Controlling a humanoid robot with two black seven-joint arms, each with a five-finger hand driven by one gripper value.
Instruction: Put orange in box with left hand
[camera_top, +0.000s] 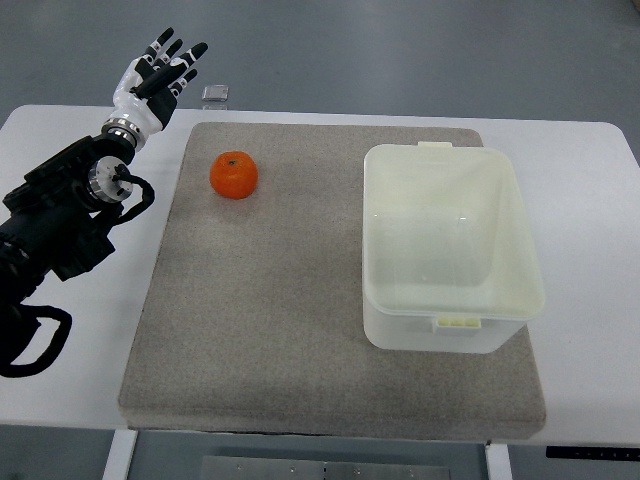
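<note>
The orange lies wide of my left gripper's fingers, which point past the table's far edge (192, 109). I need to turn them over the mat and close them (234, 175) around the orange.
An orange (234, 175) rests on the grey mat (280, 300) near its far left corner. A translucent white box (450, 245) stands open and empty on the right side of the mat. My left hand (160, 75) is raised beyond the table's far left corner, up and to the left of the orange, with its fingers spread and nothing in them. Its black arm (60, 225) runs in from the left edge. The hand does not touch the orange.
The mat lies on a white table (570, 160). A small grey square object (215, 95) sits at the table's far edge, just right of the hand. Grey floor shows beyond the table.
</note>
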